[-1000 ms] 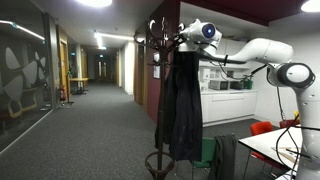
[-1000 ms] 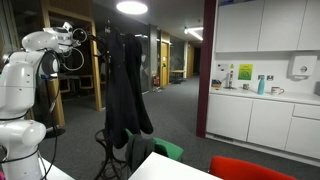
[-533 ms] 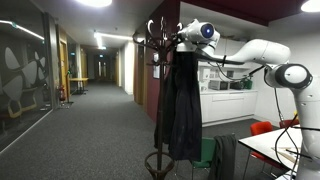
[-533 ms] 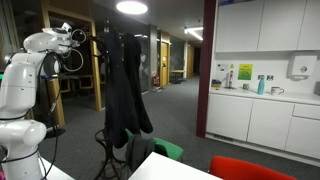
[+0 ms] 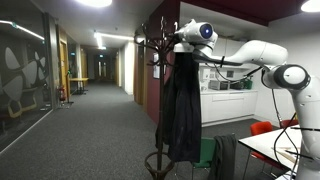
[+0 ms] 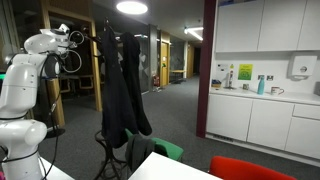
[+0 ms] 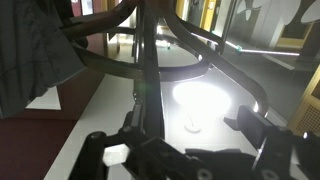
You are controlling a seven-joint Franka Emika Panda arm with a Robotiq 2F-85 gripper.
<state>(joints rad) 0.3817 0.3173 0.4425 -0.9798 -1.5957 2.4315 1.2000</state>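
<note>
The stand's pole and hook arms [image 7: 150, 72] are in the way of my open gripper, and the coat is off to one side. I should move back, go up and come at the coat's collar [image 5: 184, 58] from higher.
A dark coat [image 5: 182, 100] [image 6: 120, 90] hangs from a black coat stand [image 5: 160, 34] [image 6: 104, 36] with curved hooks at its top. My gripper [image 5: 181, 39] [image 6: 84, 38] is up at the level of those hooks, right beside the coat's collar. In the wrist view the gripper [image 7: 180, 142] is open, and its two dark fingers [image 7: 262, 132] have nothing between them. The stand's pole [image 7: 150, 60] and hook arms rise just ahead of the jaws. Grey coat fabric [image 7: 30, 55] fills the upper left. A bright ceiling lamp [image 7: 200, 100] glares behind.
A white table [image 6: 185, 168] and a red chair [image 6: 255, 168] stand near the stand's foot, with a green thing [image 6: 168, 150] on the floor. A kitchen counter with white cupboards [image 6: 265, 100] runs along the wall. A carpeted corridor [image 5: 95, 120] leads away beside a glass wall [image 5: 22, 70].
My gripper has edged a little to the left beside the top of the stand. The hanging coat hangs much as before in an exterior view.
</note>
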